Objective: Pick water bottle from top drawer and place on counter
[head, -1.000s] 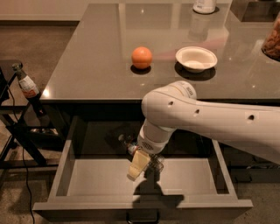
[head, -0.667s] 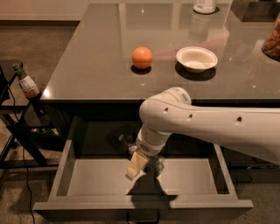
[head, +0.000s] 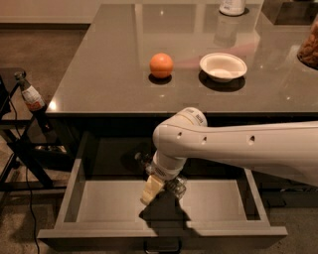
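Observation:
My gripper will keep the water bottle [head: 176, 185] lying crosswise in its hold when I lift it, because clear plastic shows on both sides of my gripper.
The top drawer [head: 99, 203] is pulled open below the counter [head: 114, 64], showing its pale grey floor. The water bottle [head: 175, 187] lies in the drawer's middle, mostly hidden by my wrist; clear crinkled plastic shows on both sides of it. My gripper [head: 151, 189] reaches down into the drawer right at the bottle, just above the floor. My white arm comes in from the right, across the counter's front edge.
On the counter sit an orange [head: 161, 65] and a white bowl [head: 223, 66], with a container [head: 232, 6] at the back and a jar [head: 310, 47] at the right edge. A dark-capped bottle [head: 31, 95] stands on a black stand [head: 25, 149] at the left.
My gripper has shifted slightly left and lower in the drawer, staying at the bottle. The things on the counter have not moved.

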Available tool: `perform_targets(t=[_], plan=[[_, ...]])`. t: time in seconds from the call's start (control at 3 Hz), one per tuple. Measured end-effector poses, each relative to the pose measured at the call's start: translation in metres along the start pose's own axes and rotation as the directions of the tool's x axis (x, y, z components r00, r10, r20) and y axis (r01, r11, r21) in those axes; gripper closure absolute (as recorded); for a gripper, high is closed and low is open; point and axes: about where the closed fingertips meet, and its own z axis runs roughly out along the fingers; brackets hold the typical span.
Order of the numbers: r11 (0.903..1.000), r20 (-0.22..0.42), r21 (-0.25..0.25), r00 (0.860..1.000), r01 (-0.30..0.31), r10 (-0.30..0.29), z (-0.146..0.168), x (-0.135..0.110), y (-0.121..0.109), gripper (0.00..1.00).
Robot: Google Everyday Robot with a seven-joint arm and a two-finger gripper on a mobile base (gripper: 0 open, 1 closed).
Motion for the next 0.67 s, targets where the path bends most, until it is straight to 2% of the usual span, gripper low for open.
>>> perform_targets(t=[0.33,0.67], plan=[[0.9999,-0.017,0.012,1.0,0.0,0.0,0.0129,-0.0012,-0.0036,0.0],[1.0,-0.024,0.003,1.0,-0.005,0.005,0.0181,0.0005,-0.0069,0.19]])
